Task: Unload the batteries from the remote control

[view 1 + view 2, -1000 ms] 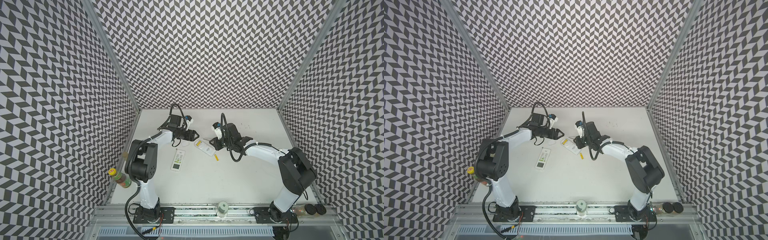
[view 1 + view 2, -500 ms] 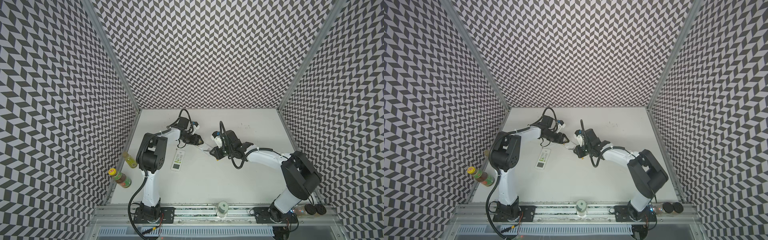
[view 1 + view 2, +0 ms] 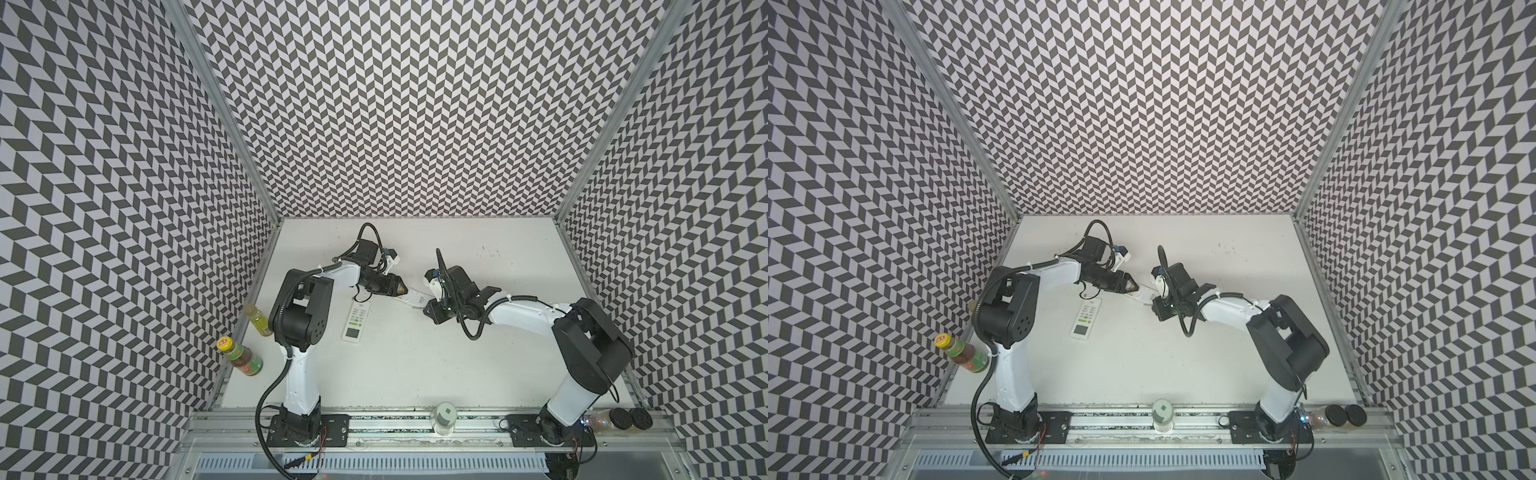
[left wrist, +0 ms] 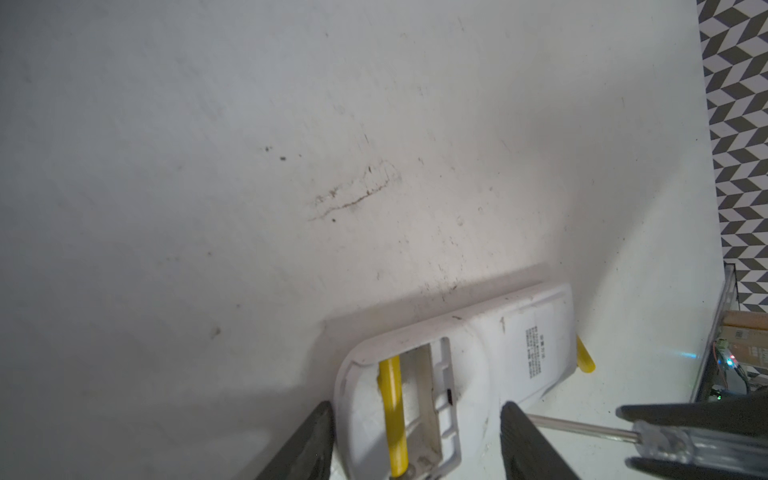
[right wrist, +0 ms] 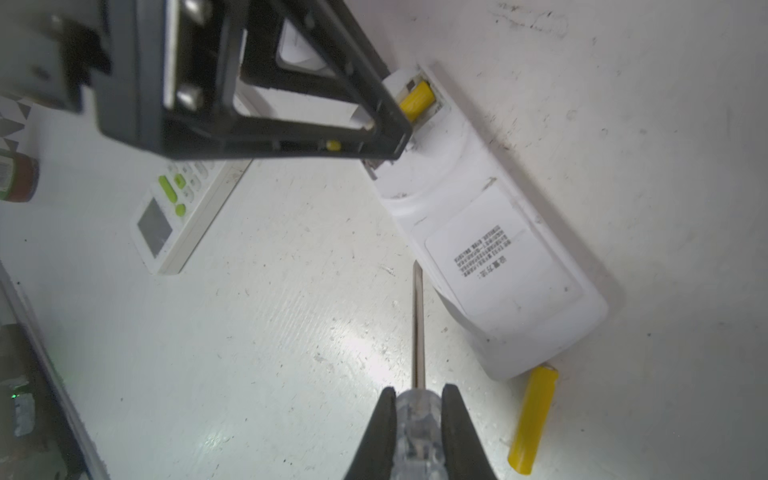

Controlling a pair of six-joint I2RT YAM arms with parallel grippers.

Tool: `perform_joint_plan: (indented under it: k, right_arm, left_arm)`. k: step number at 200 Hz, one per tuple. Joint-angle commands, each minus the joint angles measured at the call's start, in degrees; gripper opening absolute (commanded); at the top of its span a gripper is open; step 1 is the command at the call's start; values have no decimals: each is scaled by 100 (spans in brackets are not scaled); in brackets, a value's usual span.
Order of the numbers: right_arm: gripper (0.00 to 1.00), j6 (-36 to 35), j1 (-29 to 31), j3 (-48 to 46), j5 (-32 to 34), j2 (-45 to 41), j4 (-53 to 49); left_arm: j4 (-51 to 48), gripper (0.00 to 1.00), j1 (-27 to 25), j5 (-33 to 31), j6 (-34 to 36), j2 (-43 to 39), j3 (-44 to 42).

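I should take a new, square hold of the bay end (image 4: pixel 409 392) before I pry out the battery, because the remote is at a slant in my left gripper with its long edge (image 5: pixel 429 266) toward the screwdriver.
A white remote control (image 4: pixel 519 353) lies face down with its battery bay open. One yellow battery (image 4: pixel 392 415) sits in the bay. Another yellow battery (image 5: pixel 534 419) lies loose on the table by the remote's far end. My left gripper (image 4: pixel 415 440) straddles the bay end, its fingers against the remote's (image 5: pixel 498 257) two sides. My right gripper (image 5: pixel 417 395) is shut on a clear-handled screwdriver (image 5: pixel 417 324), whose tip ends beside the remote's long edge without touching it. In both top views the two grippers (image 3: pixel 401 289) (image 3: pixel 1156 313) meet at the remote (image 3: pixel 417 298) in mid-table.
A second white remote (image 3: pixel 356 322) with green buttons lies face up just left of the grippers. Two bottles (image 3: pixel 258 319) (image 3: pixel 241 356) stand at the left wall. A jar (image 3: pixel 444 417) sits on the front rail, and dark-lidded jars (image 3: pixel 623 419) at the front right.
My left arm has swung right to the face-down remote, and its jaws have narrowed around the bay end. My right gripper has shifted slightly toward the front with the screwdriver.
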Motion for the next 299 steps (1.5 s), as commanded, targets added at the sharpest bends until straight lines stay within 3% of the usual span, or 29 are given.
perform_joint_plan:
  k: [1, 48, 75, 95, 110, 138, 178, 213, 262, 299]
  right_arm:
    - [0, -46, -128, 98, 408, 75, 6]
    - [0, -162, -326, 227, 377, 31, -120]
    - [0, -265, -465, 466, -111, -18, -500]
    - [0, -370, -614, 625, -586, -87, -860]
    - [0, -479, -707, 840, -708, -84, -1233]
    - [0, -654, -857, 1222, -934, -72, -1676]
    - [0, -712, -1040, 1929, -1137, 281, -2190]
    - [0, -623, -1265, 1898, -1068, 229, -2217]
    - [0, -279, -2028, 1404, -496, -349, -2260]
    - [0, -207, -2156, 952, 197, -803, -2395]
  left_arm:
    - [244, 62, -62, 153, -209, -324, -262]
    - [708, 60, -216, 350, -698, -630, -769]
    - [760, 60, -237, 382, -777, -736, -819]
    - [694, 64, -178, -53, -349, -1035, -797]
    - [619, 72, -98, -482, 92, -1277, -749]
    - [860, 77, -96, -1371, 773, -1561, -835]
    - [1287, 82, -642, -1869, 1390, -1635, -1104]
    - [1709, 88, -1205, -2279, 2117, -1585, -1523]
    - [1839, 94, -1215, -2490, 2462, -1272, -1502]
    - [1780, 95, -1222, -2368, 2495, -977, -1379]
